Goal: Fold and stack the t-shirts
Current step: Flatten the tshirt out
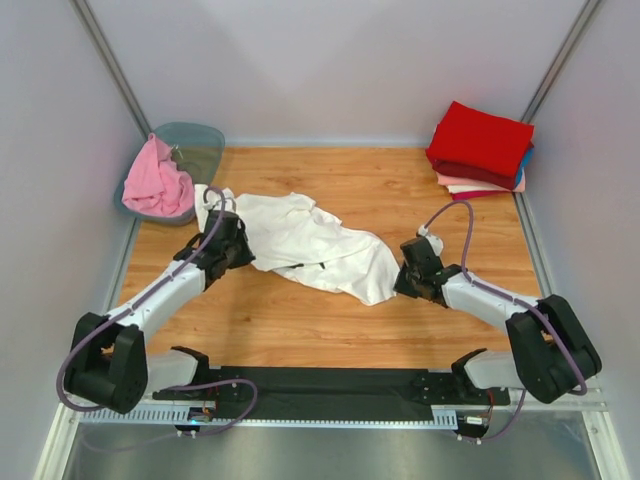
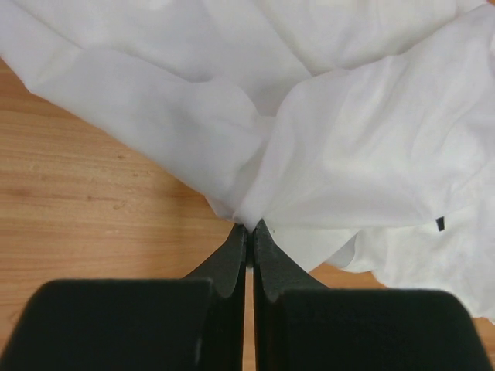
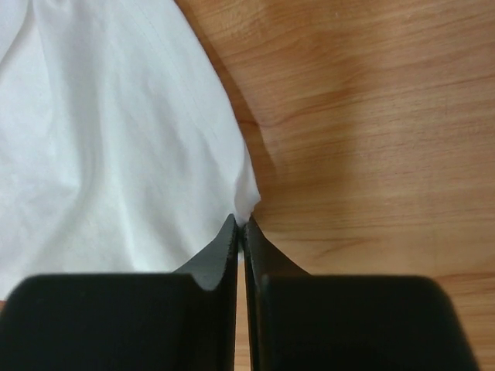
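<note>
The white t-shirt is bunched up over its black print (image 1: 320, 264). My right gripper should pull the t-shirt's corner (image 1: 388, 286) away before my left gripper takes another part of the t-shirt.
A large white t-shirt (image 1: 310, 240) lies crumpled across the middle of the wooden table. My left gripper (image 1: 238, 248) is shut on its left edge; the left wrist view shows the white t-shirt (image 2: 340, 154) pinched at the closed tips of the left gripper (image 2: 250, 229). My right gripper (image 1: 402, 280) is shut on the shirt's right end; the right wrist view shows a corner of the white t-shirt (image 3: 116, 139) held in the tips of the right gripper (image 3: 240, 222). A pink t-shirt (image 1: 155, 180) hangs over the tub. A folded stack with the red t-shirt (image 1: 482, 142) on top sits back right.
A translucent grey-green tub (image 1: 196, 148) stands at the back left corner. Blue and pale peach folded shirts (image 1: 478, 186) lie under the red one. Grey walls close in the table on three sides. Bare wood (image 1: 300, 325) lies in front of the white shirt.
</note>
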You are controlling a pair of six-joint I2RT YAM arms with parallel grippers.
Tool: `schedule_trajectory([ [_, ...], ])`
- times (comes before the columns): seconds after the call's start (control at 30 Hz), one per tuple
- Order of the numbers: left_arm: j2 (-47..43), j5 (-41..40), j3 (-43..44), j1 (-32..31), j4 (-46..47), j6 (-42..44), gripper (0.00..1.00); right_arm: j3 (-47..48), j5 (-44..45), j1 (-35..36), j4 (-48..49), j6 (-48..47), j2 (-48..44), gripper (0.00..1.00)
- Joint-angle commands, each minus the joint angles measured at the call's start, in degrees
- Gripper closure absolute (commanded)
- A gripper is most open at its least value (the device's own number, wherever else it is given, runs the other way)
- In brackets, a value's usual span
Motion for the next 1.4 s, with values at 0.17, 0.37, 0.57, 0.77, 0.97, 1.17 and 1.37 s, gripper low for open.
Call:
schedule_trajectory([
  [0.17, -9.0, -4.9, 17.9, -6.2, -11.5, 3.2, 1.0, 9.3, 5.5, -0.2, -9.1, -2.6, -8.3, 1.0],
  [0.37, -7.6, -1.6, 39.8, -8.4, -25.9, 7.5, 1.0, 21.5, 12.6, -2.6, -18.8, -7.8, -19.2, 0.99],
  [0.57, -4.2, 1.4, 58.6, -8.5, -38.4, 10.6, 0.99, 30.9, 12.8, -9.9, -26.1, -10.9, -26.8, 1.0],
  [0.77, 5.0, 6.0, 73.5, -8.5, -43.5, 15.2, 0.87, 36.2, 15.0, -10.8, -32.4, -11.4, -31.9, 1.0],
  [0.97, 29.9, 20.0, 80.7, -5.5, -42.8, 17.8, 0.77, 28.2, 17.6, -11.5, -35.2, -8.1, -33.9, 1.0],
  [1.17, 58.7, 16.7, 110.3, -6.0, -61.7, 19.6, 0.61, 21.2, 13.0, -14.8, -33.6, -6.7, -34.0, 1.0],
  [1.37, 31.2, 0.5, 67.7, -15.9, -40.4, 18.1, 0.22, 18.0, 11.2, -15.1, -30.6, -6.8, -32.4, 1.0],
])
